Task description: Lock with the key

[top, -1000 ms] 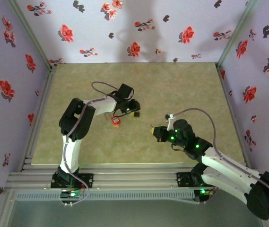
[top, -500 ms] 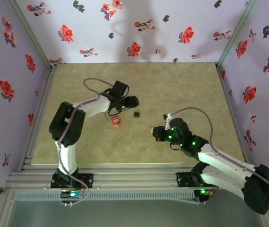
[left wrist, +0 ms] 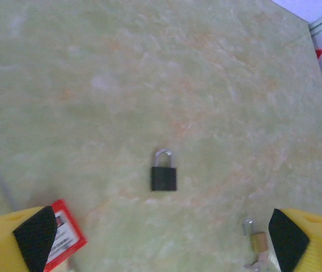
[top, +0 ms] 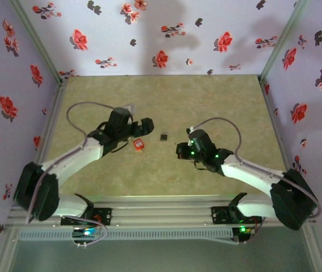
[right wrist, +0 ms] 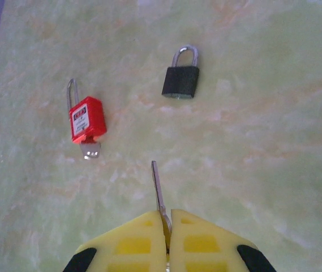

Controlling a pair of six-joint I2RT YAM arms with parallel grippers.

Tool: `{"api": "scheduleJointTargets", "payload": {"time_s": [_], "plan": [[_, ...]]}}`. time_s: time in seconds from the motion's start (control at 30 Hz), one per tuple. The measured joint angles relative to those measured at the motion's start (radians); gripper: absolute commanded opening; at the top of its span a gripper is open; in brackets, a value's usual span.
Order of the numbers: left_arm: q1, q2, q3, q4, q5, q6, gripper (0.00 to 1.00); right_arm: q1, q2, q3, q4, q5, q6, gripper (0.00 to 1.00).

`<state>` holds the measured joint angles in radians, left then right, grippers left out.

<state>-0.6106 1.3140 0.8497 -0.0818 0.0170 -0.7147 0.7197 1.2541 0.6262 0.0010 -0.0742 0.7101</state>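
Observation:
The key's blade [right wrist: 157, 184] points ahead and there is open space [right wrist: 220, 88] beside the black padlock, so the robot's right gripper should keep moving to that space and let go of the key there.
My right gripper [right wrist: 167, 218] is shut on the key [right wrist: 158, 190], and its thin silver blade sticks out past the yellow fingertips. Ahead of the blade, a small black padlock [right wrist: 180, 81] with a silver shackle lies flat on the table. It also lies between the arms [top: 164, 136] and ahead of the left jaws [left wrist: 163, 173]. My left gripper [left wrist: 161, 243] stands wide open and holds nothing. It sits left of the black padlock [top: 141, 131]. My right gripper [top: 179, 152] hovers just near-right of that padlock.
A red padlock [right wrist: 87, 118] with a silver shackle and a key in its base lies to the left, beside the left gripper [top: 139, 145]. A small brass padlock [left wrist: 257, 241] lies by the left gripper's right finger. Flowered walls [top: 161, 34] enclose the table.
My left gripper has opened, leaving the black padlock on the table, and drawn back to the left. My right arm has carried the key down and left toward the padlock.

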Motion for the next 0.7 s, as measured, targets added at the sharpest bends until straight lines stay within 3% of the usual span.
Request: {"api": "scheduleJointTargets", "payload": {"time_s": [0.23, 0.5, 0.7], "plan": [[0.0, -0.188, -0.196, 0.083, -0.109, 0.023, 1.0, -0.016, 0.204, 0.15, -0.002, 0.023, 0.0, 0.0], [0.0, -0.19, -0.262, 0.202, -0.2, 0.039, 1.0, -0.055, 0.404, 0.301, -0.011, 0.003, 0.005, 0.0], [-0.006, -0.184, -0.279, 0.262, -0.211, 0.045, 1.0, -0.066, 0.466, 0.36, -0.047, 0.0, 0.007, 0.0]]}}
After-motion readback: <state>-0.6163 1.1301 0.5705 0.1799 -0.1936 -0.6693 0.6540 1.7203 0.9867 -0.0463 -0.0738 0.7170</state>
